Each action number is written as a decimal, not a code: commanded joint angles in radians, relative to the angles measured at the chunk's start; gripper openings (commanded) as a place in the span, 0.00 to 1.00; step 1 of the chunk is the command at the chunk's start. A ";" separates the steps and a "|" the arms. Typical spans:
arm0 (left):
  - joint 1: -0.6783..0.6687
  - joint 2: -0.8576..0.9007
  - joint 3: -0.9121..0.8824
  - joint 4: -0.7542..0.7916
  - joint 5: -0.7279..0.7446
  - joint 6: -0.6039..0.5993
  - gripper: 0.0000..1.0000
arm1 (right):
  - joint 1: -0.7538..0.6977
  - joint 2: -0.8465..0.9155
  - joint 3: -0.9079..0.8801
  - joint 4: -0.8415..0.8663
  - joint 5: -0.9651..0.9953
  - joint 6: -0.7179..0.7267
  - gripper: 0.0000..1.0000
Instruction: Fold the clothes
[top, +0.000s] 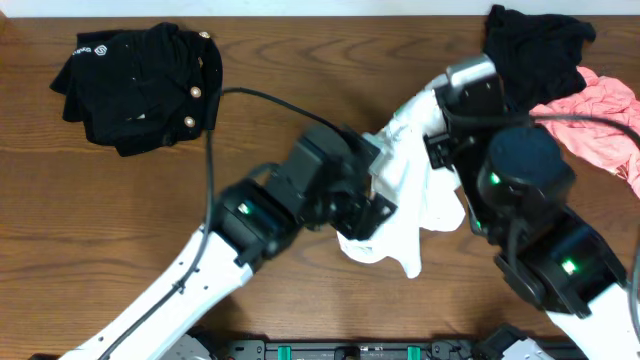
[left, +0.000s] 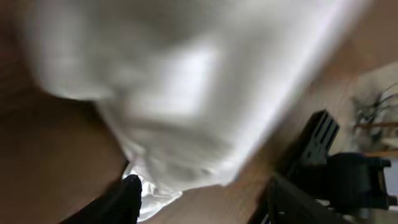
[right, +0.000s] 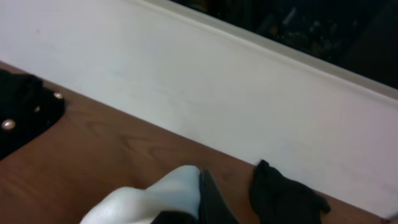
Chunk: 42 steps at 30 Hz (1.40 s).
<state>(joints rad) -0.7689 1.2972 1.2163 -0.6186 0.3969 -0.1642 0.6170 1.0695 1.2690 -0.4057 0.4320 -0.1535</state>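
The white T-shirt is hanging in loose, limp gathers (left: 165, 152), so I expect its bunched cloth (left: 180, 81) to spread out wide but keep soft folds when the robot carries it.
The white T-shirt (top: 425, 205) hangs bunched between the two arms at mid-table, its lower end trailing toward the front. My right gripper (top: 415, 120) is shut on the shirt's upper end; in the right wrist view white cloth (right: 158, 196) is pinched at the dark fingers (right: 208, 196). My left gripper (top: 375, 205) sits against the shirt's left side. In the left wrist view the blurred white cloth (left: 205, 93) fills the upper middle, with table showing on both sides. That gripper (left: 203, 183) stands open, with a fold of cloth brushing the left finger (left: 127, 199).
A black garment with gold buttons (top: 140, 80) lies at the back left. A plain black piece (top: 535, 50) and a pink piece (top: 600, 115) lie at the back right, close behind the right arm. A white wall (right: 217, 93) borders the table's far edge.
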 joint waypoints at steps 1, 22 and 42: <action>-0.063 0.019 -0.003 0.002 -0.129 -0.011 0.65 | -0.011 0.024 0.019 0.054 -0.010 0.027 0.01; -0.107 0.158 -0.003 0.199 -0.424 -0.217 0.65 | -0.010 0.022 0.019 0.094 -0.018 0.038 0.01; -0.011 0.075 -0.003 0.098 -0.769 -0.255 0.06 | -0.044 0.006 0.019 0.096 -0.010 0.037 0.01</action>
<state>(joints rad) -0.8173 1.4425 1.2163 -0.5091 -0.2646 -0.4225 0.5892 1.1057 1.2686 -0.3176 0.4191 -0.1345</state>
